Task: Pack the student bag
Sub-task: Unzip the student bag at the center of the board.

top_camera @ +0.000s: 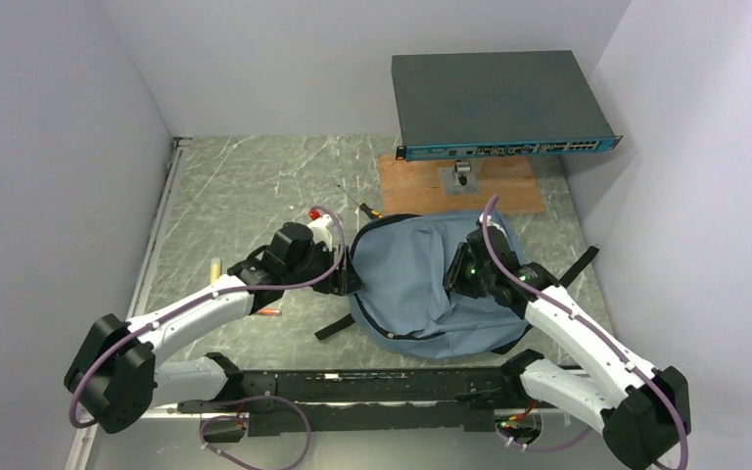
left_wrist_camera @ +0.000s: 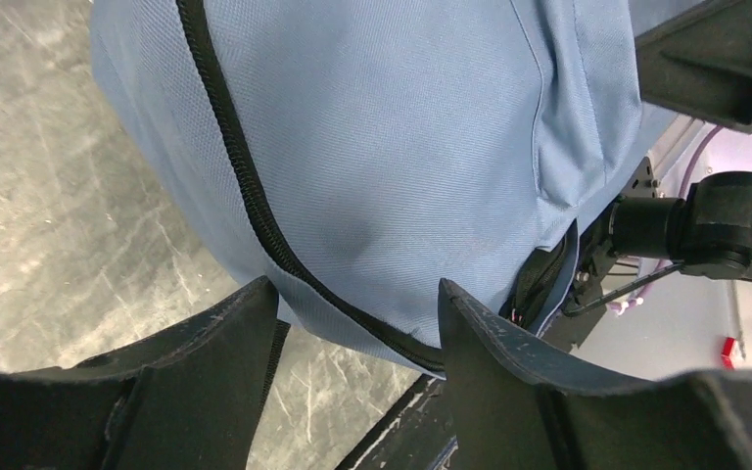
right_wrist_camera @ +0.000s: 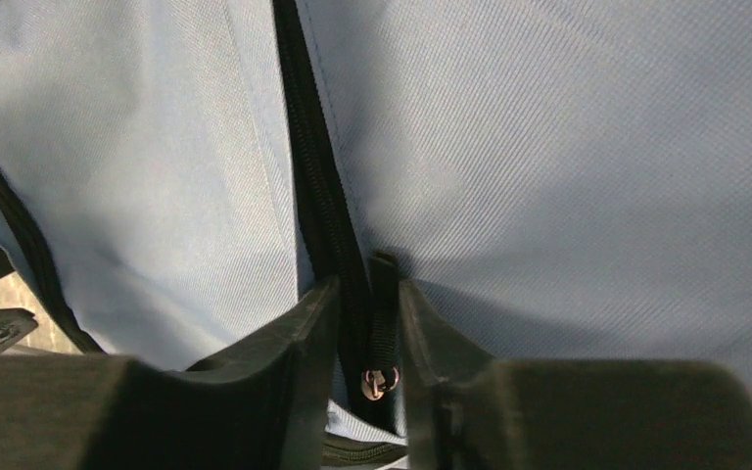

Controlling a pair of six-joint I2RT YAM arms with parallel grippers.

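Next, I move my left gripper off the bag's edge and hold the flap [top_camera: 431,253] with it before my right gripper pulls the zipper's pull strap, because the flap [right_wrist_camera: 279,176] beside the zipper is loose.
The student bag [top_camera: 406,279], blue-grey fabric with a black zipper, lies flat in the middle of the table. My left gripper [top_camera: 350,277] is at the bag's left edge. In the left wrist view the gripper [left_wrist_camera: 352,294] is open, and the bag's zippered edge [left_wrist_camera: 255,206] runs across the gap without being clamped. My right gripper [top_camera: 458,276] rests on the bag's right half. In the right wrist view the gripper [right_wrist_camera: 369,286] is shut on the black zipper pull strap [right_wrist_camera: 383,313], beside the zipper line [right_wrist_camera: 313,166]. No books show.
A dark network switch [top_camera: 499,103] stands on a stand over a wooden board [top_camera: 421,184] at the back. Small pens and markers lie left of the bag [top_camera: 215,266], [top_camera: 315,212]. Black straps trail off the bag [top_camera: 336,326], [top_camera: 580,264]. Walls close in on both sides.
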